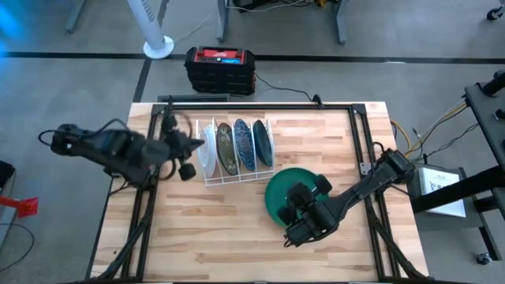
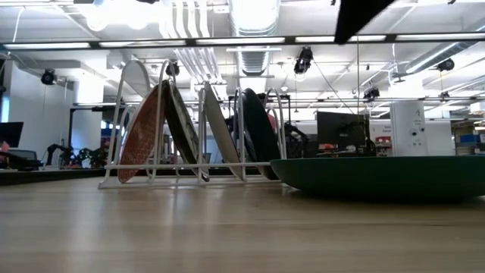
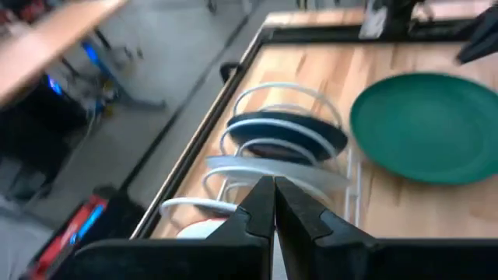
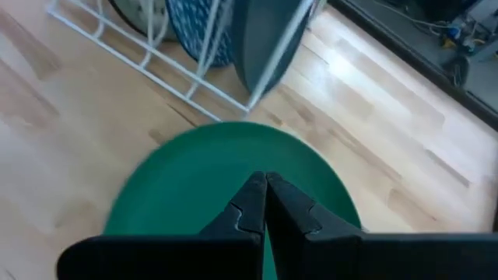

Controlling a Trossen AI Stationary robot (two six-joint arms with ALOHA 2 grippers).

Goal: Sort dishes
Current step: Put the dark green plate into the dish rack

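Observation:
Next, my right gripper moves back, opens and pinches the plate's near rim before it puts the plate in the rack, because it is hanging shut over the green plate's flat middle.
A white wire rack stands mid-table with several plates on edge in its slots: a pale one, a greyish-brown one, a blue speckled one and a dark one. In the low view the end plate shows a red-pink patterned face. A plain dark green plate lies flat on the table right of the rack and also shows in the low view. My left gripper is shut, raised over the rack's left end. My right gripper is shut, raised over the green plate.
A black frame rail runs around the table top. A black and red box and a white fan base stand on the floor beyond the far edge. Bare wood lies near the front edge.

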